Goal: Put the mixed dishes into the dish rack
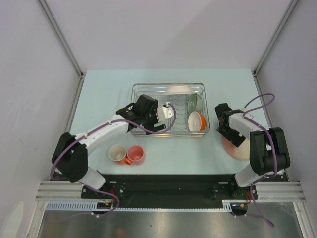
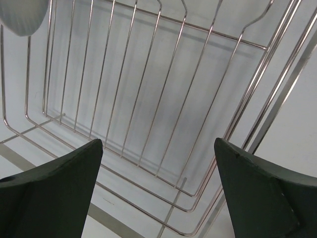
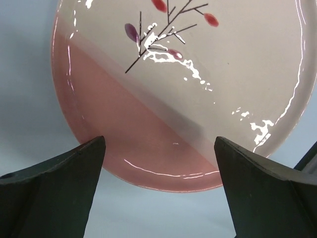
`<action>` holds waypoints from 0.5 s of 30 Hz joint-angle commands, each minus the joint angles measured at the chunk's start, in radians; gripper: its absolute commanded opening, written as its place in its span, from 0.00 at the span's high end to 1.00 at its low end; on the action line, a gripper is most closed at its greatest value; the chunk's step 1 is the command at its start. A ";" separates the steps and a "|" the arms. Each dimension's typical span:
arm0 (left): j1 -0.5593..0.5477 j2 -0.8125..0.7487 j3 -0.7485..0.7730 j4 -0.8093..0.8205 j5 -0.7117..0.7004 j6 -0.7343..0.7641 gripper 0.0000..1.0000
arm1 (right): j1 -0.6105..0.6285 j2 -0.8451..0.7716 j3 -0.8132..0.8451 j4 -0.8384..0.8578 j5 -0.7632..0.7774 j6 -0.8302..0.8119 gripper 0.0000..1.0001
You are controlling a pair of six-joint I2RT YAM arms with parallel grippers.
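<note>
Next, my right gripper drags the pink-and-cream plate [image 1: 237, 150] in front of the dish rack [image 1: 185, 152] first, because the plate is too far away for my left gripper to reach.
The silver wire dish rack [image 1: 148, 85] stands mid-table. A white bowl [image 1: 178, 89], a pale green bowl [image 1: 192, 102] and an orange dish with a white inside [image 1: 197, 121] sit in its right half. My left gripper [image 1: 166, 113] hangs open over the rack's left half; only the rack's wires [image 2: 192, 195] lie under the left gripper [image 2: 158, 144]. The pink-and-cream plate [image 1: 238, 148] lies flat right of the rack. My right gripper [image 1: 232, 135] is open just above the plate [image 3: 198, 89], whose left rim lies between the right gripper's [image 3: 159, 141] tips. Two cups stand in front of the rack, a cream-inside one [image 1: 117, 153] and a pink one [image 1: 134, 154].
Grey walls close in the table on the left, back and right. A white ribbed dish edge [image 2: 22, 15] shows at the top left of the left wrist view. The arms' bases and a black rail run along the near edge.
</note>
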 commanded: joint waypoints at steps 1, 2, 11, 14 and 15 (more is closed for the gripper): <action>-0.002 0.009 -0.013 0.069 -0.018 -0.020 0.00 | 0.111 0.007 -0.036 -0.088 -0.099 0.057 0.00; -0.002 0.018 -0.016 0.076 -0.025 -0.018 0.00 | 0.120 0.004 -0.038 -0.096 -0.103 0.060 0.00; -0.002 0.102 -0.013 0.161 -0.090 -0.020 0.00 | 0.234 -0.044 -0.108 -0.137 -0.151 0.118 0.00; 0.000 0.095 0.002 0.141 -0.076 -0.026 0.00 | 0.264 -0.073 -0.158 -0.139 -0.166 0.141 0.00; 0.003 0.075 0.010 0.132 -0.064 -0.026 0.00 | 0.278 -0.076 -0.168 -0.142 -0.171 0.144 0.00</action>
